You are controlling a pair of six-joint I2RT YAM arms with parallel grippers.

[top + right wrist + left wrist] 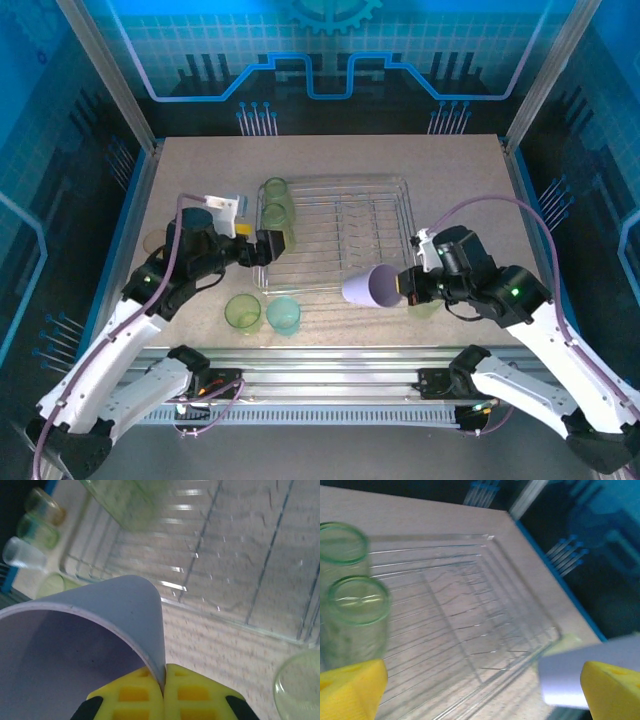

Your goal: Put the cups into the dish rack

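Note:
The lavender cup's rim (393,293) is in my right gripper and the cup's bottom end is free, so my left gripper keeps going toward that bottom end (350,288) and closes around it.
The silver wire dish rack (345,228) (470,615) (245,555) lies mid-table. Two yellow-green cups (275,190) (279,223) stand upside down in its left end, and both (342,542) (357,607) are seen close up in the left wrist view. My left gripper (260,249) (482,697) hovers open at the rack's near-left corner, with nothing between its jaws. My right gripper (403,286) (163,687) is shut on the rim wall of a lavender cup (368,287) (95,630) (570,677), held on its side just above the rack's near edge.
A yellow-green cup (243,311) and a teal cup (283,315) stand on the table in front of the rack. A tan cup (157,243), a green one and a clear one (197,217) sit at the left. Another green cup (430,306) (299,690) stands under my right wrist.

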